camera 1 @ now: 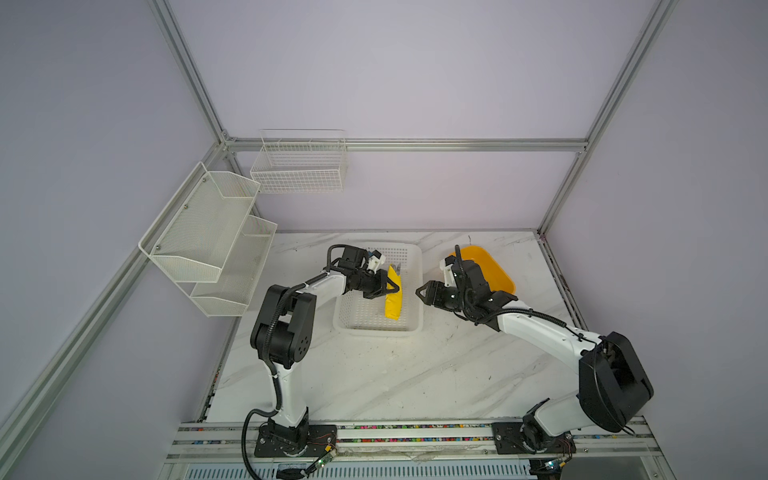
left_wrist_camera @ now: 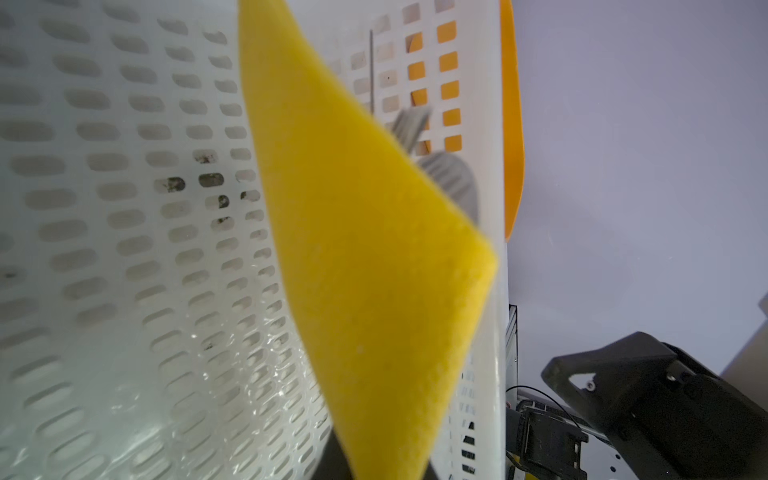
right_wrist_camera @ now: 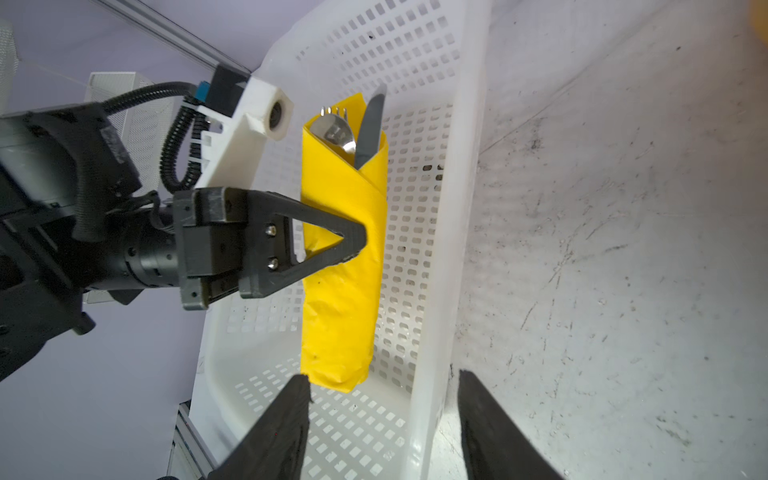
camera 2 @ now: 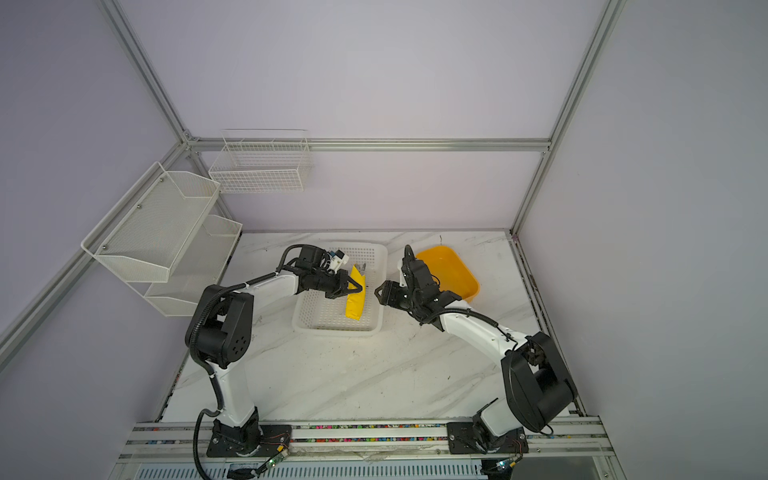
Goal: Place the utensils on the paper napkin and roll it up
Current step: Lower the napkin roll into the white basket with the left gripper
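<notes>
The yellow roll is lengthwise over the white basket's empty bottom, so my left gripper should go on lowering the roll and let go when it rests there.
The paper napkin is a narrow yellow roll, held over the white perforated basket. The utensils stick out of its far end: fork tines, a spoon bowl and a knife blade, blurred in the left wrist view. My left gripper is shut on the roll's middle. I cannot tell whether the roll's near end touches the basket floor. My right gripper is open and empty at the basket's right wall, one finger on each side of it.
An orange-yellow tub stands behind my right wrist, at the back right of the marble table. White mesh shelves hang on the left wall and a wire basket on the back wall.
</notes>
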